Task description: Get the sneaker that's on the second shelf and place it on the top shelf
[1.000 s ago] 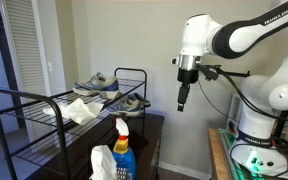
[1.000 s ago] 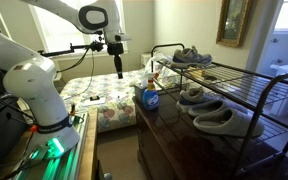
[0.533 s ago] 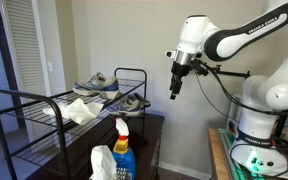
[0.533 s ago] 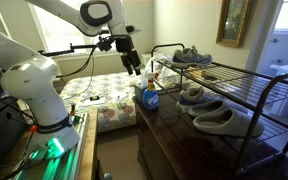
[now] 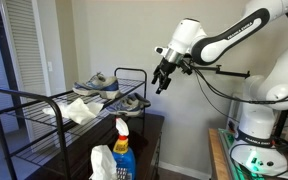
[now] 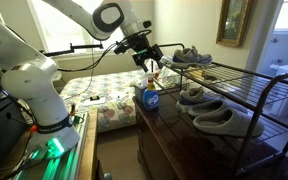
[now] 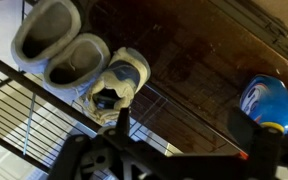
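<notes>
I need to lower my high-hanging gripper and reach in front of the top shelf's edge [image 6: 196, 79] toward the sneaker [image 7: 117, 86], because the second shelf sticks out past that edge.
The grey sneaker [image 5: 132, 103] with a whitish sole sits on the second shelf [image 6: 252, 128] of the black rack, next to a pair of pale slippers [image 6: 224, 120]. It shows in both exterior views [image 6: 194, 96] and in the wrist view [image 7: 119, 85]. The top shelf [image 5: 29, 105] [image 6: 249, 85] is a railed wire grid with a darker shoe [image 5: 97, 85] [image 6: 191, 57] at its end. My gripper [image 5: 162, 82] [image 6: 149, 64] [image 7: 189, 135] is open and empty, tilted toward the rack's end, in the air short of the sneaker.
A blue spray bottle [image 5: 123, 150] [image 6: 150, 95] [image 7: 267, 100] stands on the dark wood dresser [image 6: 174, 145] in front of the rack, just below my gripper. A white crumpled item [image 5: 104, 163] sits beside it. A bed [image 6: 94, 92] lies behind.
My arm has swung from open air toward the rack's end. The gripper has tilted from pointing straight down to angling at the shelves. The shoes have not moved.
</notes>
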{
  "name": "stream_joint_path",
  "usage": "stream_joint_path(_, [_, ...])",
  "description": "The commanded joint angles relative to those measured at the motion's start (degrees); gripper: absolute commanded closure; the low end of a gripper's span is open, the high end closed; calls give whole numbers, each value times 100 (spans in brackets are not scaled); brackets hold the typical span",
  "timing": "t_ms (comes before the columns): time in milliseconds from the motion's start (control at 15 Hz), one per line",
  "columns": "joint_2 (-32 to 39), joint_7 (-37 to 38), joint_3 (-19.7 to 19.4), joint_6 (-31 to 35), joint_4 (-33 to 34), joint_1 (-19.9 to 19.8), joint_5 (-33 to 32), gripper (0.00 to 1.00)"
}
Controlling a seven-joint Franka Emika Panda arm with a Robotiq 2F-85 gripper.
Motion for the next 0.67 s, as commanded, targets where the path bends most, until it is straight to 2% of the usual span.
stream_joint_path(0, [612,-961,-389,933,-9,409,19,0])
stream_joint_path(133, [673,-1537,-585,1353,-216,505,-83,0])
stream_joint_path(200, [689,-1556,-612,1425,-253,478,-64,0])
stream_joint_path(267, [638,-1217,-426,1130,-132,389,-6,0])
stream_joint_path(467, [700,-1443,-509,1290,-201,382,2,0])
stream_joint_path(533, [568,-1384,-405,1544,-331,246,-202,0])
stream_joint_path(600, [629,-1260,-209,1877,-400,-100,-630,0])
